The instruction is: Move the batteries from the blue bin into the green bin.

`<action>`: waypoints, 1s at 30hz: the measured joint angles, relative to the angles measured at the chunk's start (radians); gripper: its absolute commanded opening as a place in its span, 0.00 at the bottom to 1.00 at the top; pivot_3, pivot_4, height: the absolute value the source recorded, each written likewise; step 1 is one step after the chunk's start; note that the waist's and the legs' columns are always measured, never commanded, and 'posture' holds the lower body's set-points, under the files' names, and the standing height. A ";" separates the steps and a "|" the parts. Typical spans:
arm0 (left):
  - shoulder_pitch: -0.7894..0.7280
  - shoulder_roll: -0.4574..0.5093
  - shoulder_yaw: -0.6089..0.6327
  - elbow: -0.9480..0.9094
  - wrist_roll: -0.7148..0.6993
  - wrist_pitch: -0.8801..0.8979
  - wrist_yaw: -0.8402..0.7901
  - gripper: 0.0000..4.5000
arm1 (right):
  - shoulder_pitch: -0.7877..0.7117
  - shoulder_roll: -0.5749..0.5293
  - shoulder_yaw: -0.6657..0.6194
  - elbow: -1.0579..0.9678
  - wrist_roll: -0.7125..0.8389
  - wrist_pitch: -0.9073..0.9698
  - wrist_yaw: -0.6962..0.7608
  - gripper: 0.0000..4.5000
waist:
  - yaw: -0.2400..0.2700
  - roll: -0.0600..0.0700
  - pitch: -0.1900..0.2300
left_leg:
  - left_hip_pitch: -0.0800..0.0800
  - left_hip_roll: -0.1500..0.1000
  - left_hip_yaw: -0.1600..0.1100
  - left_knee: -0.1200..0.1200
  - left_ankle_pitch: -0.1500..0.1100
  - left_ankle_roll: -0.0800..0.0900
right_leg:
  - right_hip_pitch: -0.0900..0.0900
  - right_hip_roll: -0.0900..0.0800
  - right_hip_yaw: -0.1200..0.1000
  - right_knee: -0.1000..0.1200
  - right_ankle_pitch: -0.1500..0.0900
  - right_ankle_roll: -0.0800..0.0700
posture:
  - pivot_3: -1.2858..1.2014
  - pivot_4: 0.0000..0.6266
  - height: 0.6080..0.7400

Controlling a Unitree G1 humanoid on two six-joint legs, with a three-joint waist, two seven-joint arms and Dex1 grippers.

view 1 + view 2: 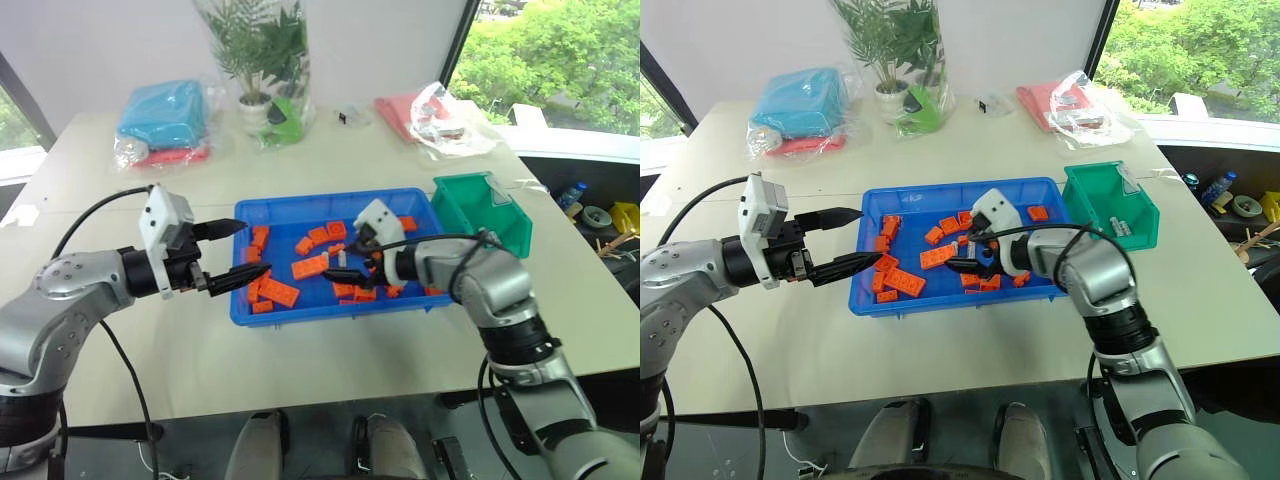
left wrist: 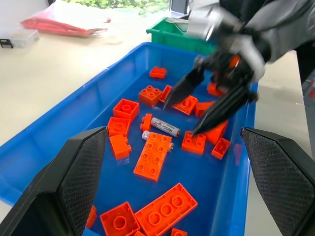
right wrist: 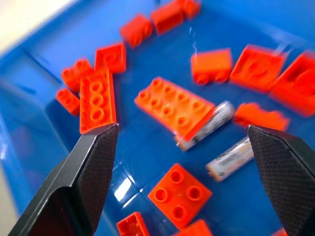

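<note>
My right gripper should keep going down until its fingers close around that end, because the battery's end sticks out clear from under the long brick.
The blue bin lies mid-table and holds several orange bricks. Two batteries lie side by side on its floor, one partly under a long brick. The left wrist view shows a labelled battery beside that brick. My right gripper hangs open and empty just above these batteries, pointing down into the bin's middle. My left gripper stands open and empty over the bin's left rim. The green bin stands against the blue bin's right end, with small pale items on its floor.
At the back of the table stand a wrapped potted plant, a teal bagged bundle and a red bagged item. Bare tabletop runs in front of the blue bin to the near edge.
</note>
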 measured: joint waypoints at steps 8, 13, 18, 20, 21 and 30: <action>-0.002 0.016 0.034 -0.020 -0.020 0.017 0.017 1.00 | -0.025 0.028 0.042 0.109 -0.051 -0.100 -0.004 0.94 | 0.000 0.000 0.000 | 0.000 0.000 0.000 0.000 0.000 0.000 | 0.000 0.000 0.000 0.000 0.000 0.000 | 0.52 0.24 0.45; -0.002 0.019 0.036 -0.020 -0.021 0.020 0.021 1.00 | -0.035 0.036 0.089 0.152 -0.103 -0.189 0.003 0.94 | 0.000 0.000 0.000 | 0.000 0.000 0.000 0.000 0.000 0.000 | 0.000 0.001 0.000 0.000 0.000 0.000 | 0.52 0.24 0.45; -0.004 0.029 0.039 -0.020 -0.022 0.023 0.019 1.00 | -0.039 0.035 0.138 0.190 -0.165 -0.277 0.023 0.89 | 0.000 -0.001 -0.001 | 0.001 0.000 0.000 0.000 0.000 -0.001 | 0.000 0.001 0.000 0.000 0.000 0.000 | 0.52 0.24 0.45; -0.005 0.030 0.039 -0.020 -0.022 0.023 0.018 1.00 | -0.039 0.035 0.150 0.197 -0.185 -0.302 0.028 0.75 | 0.000 -0.001 -0.001 | 0.001 0.000 0.000 0.000 -0.001 -0.001 | 0.000 0.001 0.000 0.000 0.000 0.000 | 0.52 0.24 0.45; -0.005 0.032 0.039 -0.020 -0.022 0.022 0.017 1.00 | -0.040 0.033 0.153 0.200 -0.195 -0.315 0.034 0.64 | 0.000 -0.001 -0.001 | 0.001 0.000 0.000 0.000 -0.001 -0.001 | 0.000 0.001 0.000 0.000 0.000 0.000 | 0.52 0.24 0.45; -0.016 0.033 0.039 -0.018 -0.020 0.016 0.017 1.00 | -0.053 0.033 0.164 0.229 -0.251 -0.371 0.059 0.02 | 0.000 -0.001 -0.001 | 0.001 0.000 0.000 0.000 0.000 -0.001 | 0.000 0.001 0.000 0.001 0.000 0.000 | 0.52 0.24 0.45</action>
